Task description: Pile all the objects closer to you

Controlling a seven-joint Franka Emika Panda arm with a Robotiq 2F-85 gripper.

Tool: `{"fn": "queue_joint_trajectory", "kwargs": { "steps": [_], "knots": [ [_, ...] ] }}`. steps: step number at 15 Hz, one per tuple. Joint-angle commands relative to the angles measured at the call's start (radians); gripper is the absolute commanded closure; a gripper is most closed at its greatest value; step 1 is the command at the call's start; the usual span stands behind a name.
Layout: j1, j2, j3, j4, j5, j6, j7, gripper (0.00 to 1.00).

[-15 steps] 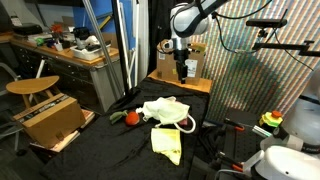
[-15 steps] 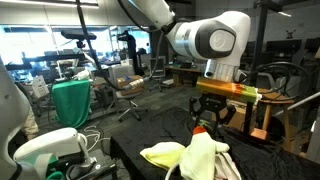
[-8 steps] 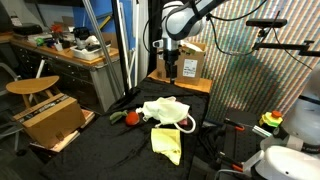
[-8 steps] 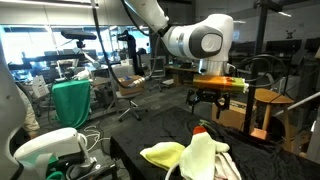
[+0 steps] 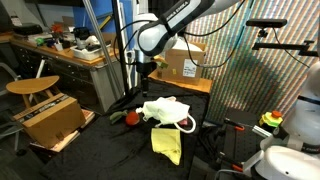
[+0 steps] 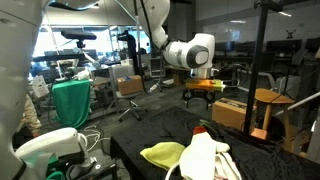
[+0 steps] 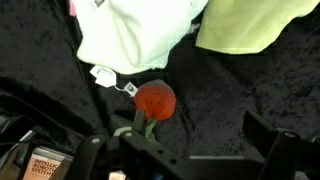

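The red ball is just outside the white cloth's edge (image 5: 145, 111), so my open gripper should keep moving down toward the ball until its fingers are on both sides of it, and then close.
The objects lie heaped on a black cloth-covered table (image 5: 110, 140). A white cloth (image 5: 165, 110) lies beside a yellow cloth (image 5: 166, 143), and a small red-and-green item (image 5: 130, 118) sits at the pile's edge. In the wrist view the red ball with green stem (image 7: 154, 101) lies below a pale cloth (image 7: 140, 35) and a yellow-green cloth (image 7: 245, 25). My gripper (image 5: 141, 75) hangs above the red item's side of the pile, clear of it. It is open (image 7: 185, 150), with the red ball and black fabric in view between its fingers. It also shows from across the room (image 6: 203, 95).
A brown cardboard box (image 5: 185, 65) stands on a wooden stand behind the pile, and another box (image 5: 50, 118) sits beside the table. A round wooden stool (image 5: 30, 88) and a cluttered desk (image 5: 70, 50) lie beyond. A green-draped table (image 6: 72, 103) stands farther off.
The arm has swung away from the cardboard box on the stand and now hangs over the red item's side of the pile. The pile itself has not moved.
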Motion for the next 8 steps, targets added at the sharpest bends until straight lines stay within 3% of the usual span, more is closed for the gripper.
{"fn": "queue_joint_trajectory", "kwargs": {
  "steps": [1, 8],
  "knots": [
    [0.041, 0.166, -0.004, 0.180, -0.050, 0.021, 0.185, 0.00],
    [0.103, 0.366, -0.025, 0.392, -0.059, -0.011, 0.550, 0.00]
  ]
}}
